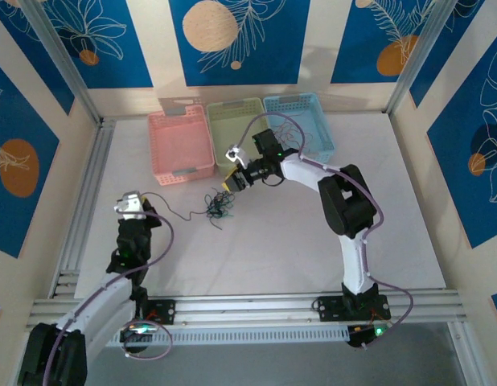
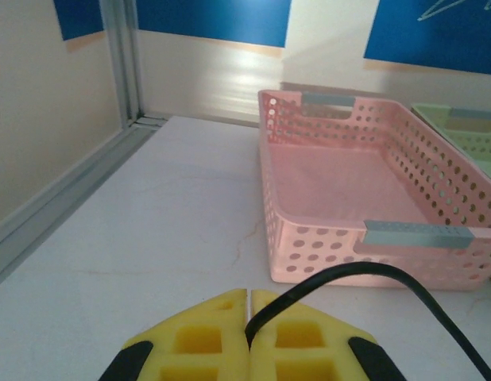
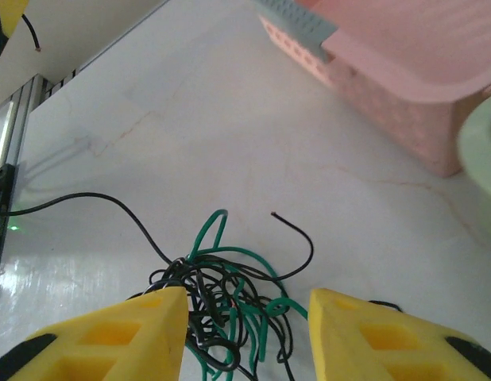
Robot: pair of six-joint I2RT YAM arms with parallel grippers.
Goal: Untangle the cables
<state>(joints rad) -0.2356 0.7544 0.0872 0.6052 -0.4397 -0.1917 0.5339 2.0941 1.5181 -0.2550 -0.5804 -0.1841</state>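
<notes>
The right gripper's fingers straddle the clump (image 1: pixel 219 205) and the left gripper holds the black cable (image 1: pixel 174 211), so the right gripper should go on going down until the clump sits in its fingers, and then close.
The cables (image 1: pixel 217 211) lie as a small clump of black and green wires on the white table (image 1: pixel 273 241), in front of the baskets. One black cable (image 1: pixel 174 211) runs left from the clump to my left gripper (image 1: pixel 142 201). In the left wrist view the yellow fingers of my left gripper (image 2: pixel 249 295) are shut on that black cable (image 2: pixel 365 272), which arcs away to the right. My right gripper (image 1: pixel 231 185) hovers just above the clump. In the right wrist view my right gripper (image 3: pixel 247 317) stands open, and the cables (image 3: pixel 230 298) sit between its fingers.
Three perforated baskets stand in a row at the back: pink (image 1: pixel 181 145), green (image 1: pixel 229 129) and blue (image 1: pixel 303 121). The pink basket (image 2: pixel 373 198) is close ahead of my left gripper. Metal rails (image 1: pixel 84 209) edge the table on the left and front.
</notes>
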